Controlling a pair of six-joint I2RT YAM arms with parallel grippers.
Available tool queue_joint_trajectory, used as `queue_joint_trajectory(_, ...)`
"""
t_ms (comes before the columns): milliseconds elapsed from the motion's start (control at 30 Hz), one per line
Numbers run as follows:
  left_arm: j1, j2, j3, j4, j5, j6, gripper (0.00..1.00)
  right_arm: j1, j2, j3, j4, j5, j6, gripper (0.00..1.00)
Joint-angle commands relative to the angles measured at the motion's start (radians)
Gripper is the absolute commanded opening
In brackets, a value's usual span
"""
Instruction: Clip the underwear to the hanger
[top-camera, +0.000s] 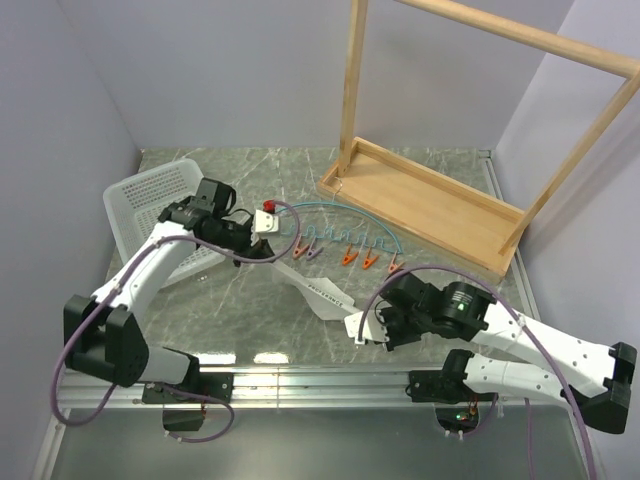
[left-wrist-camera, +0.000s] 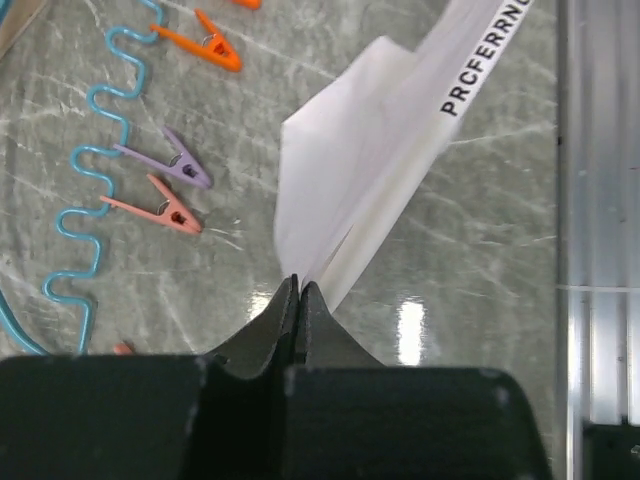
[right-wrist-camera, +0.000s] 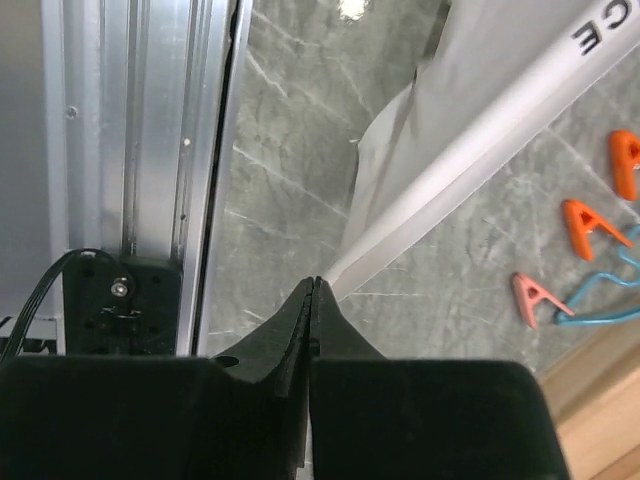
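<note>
The underwear is hanging folded below its slanting waistband (top-camera: 317, 291), so my left gripper and my right gripper should first swing it toward the metal rail (top-camera: 318, 385) and lay it flat.
The white underwear (top-camera: 318, 291) is stretched in a taut band between my two grippers above the table. Its lettered waistband shows in the left wrist view (left-wrist-camera: 400, 130) and the right wrist view (right-wrist-camera: 480, 130). My left gripper (top-camera: 262, 248) is shut on its upper left end, jaws pinched on the cloth (left-wrist-camera: 298, 285). My right gripper (top-camera: 362, 330) is shut on its lower right end (right-wrist-camera: 315, 283). The teal hanger (top-camera: 340, 212) lies flat on the table just behind the underwear, with orange, pink and purple clips (top-camera: 355, 258) along it. Its wavy edge shows in the left wrist view (left-wrist-camera: 95, 170).
A white perforated basket (top-camera: 150, 200) stands at the left behind my left arm. A wooden rack frame with a tray base (top-camera: 430, 200) stands at the back right. The metal rail (top-camera: 320, 385) runs along the table's near edge.
</note>
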Motion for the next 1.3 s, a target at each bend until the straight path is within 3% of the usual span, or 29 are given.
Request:
queue_joint_trajectory(0,-0.001,-0.118,-0.009,-0.065,0.068,-0.059,0.0,-0.004,-0.03,0.078,-0.051,0.015,-0.014,0.0)
queue_joint_trajectory(133,-0.001,-0.269,-0.061,-0.146,0.079,-0.032,0.0,0.014,-0.021,0.161,-0.126,-0.049,0.019,0.0)
queue_joint_trajectory(267,-0.005,-0.381,-0.084,-0.298,0.097,0.089,0.0,0.052,-0.016,0.247,-0.184,-0.164,0.034,0.0)
queue_joint_trajectory(367,-0.01,-0.475,-0.098,-0.33,0.09,0.085,0.0,0.13,-0.022,0.29,-0.2,-0.175,0.071,0.0)
queue_joint_trajectory(433,-0.01,-0.547,-0.119,-0.277,0.044,0.021,0.0,0.175,-0.024,0.299,-0.185,-0.123,0.098,0.0)
queue_joint_trajectory(467,-0.01,-0.567,-0.132,-0.164,0.024,-0.107,0.0,0.177,-0.022,0.298,-0.175,-0.086,0.1,0.0)
queue_joint_trajectory(500,-0.01,-0.59,-0.143,-0.133,0.002,-0.14,0.0,0.174,-0.007,0.296,-0.16,-0.018,0.095,0.0)
queue_joint_trajectory(600,-0.01,-0.584,-0.147,0.002,-0.056,-0.269,0.0,0.16,-0.008,0.289,-0.123,0.066,0.069,0.0)
queue_joint_trajectory(800,0.002,-0.442,-0.048,0.168,-0.203,-0.47,0.0,-0.015,0.007,0.33,-0.111,0.092,0.031,0.0)
queue_joint_trajectory(1000,0.009,-0.429,-0.057,0.119,-0.108,-0.354,0.0,-0.026,0.014,0.35,-0.129,0.095,0.014,0.0)
queue_joint_trajectory(1267,0.009,-0.581,-0.077,-0.193,0.02,-0.087,0.0,0.034,-0.01,0.385,-0.215,0.008,0.022,0.0)
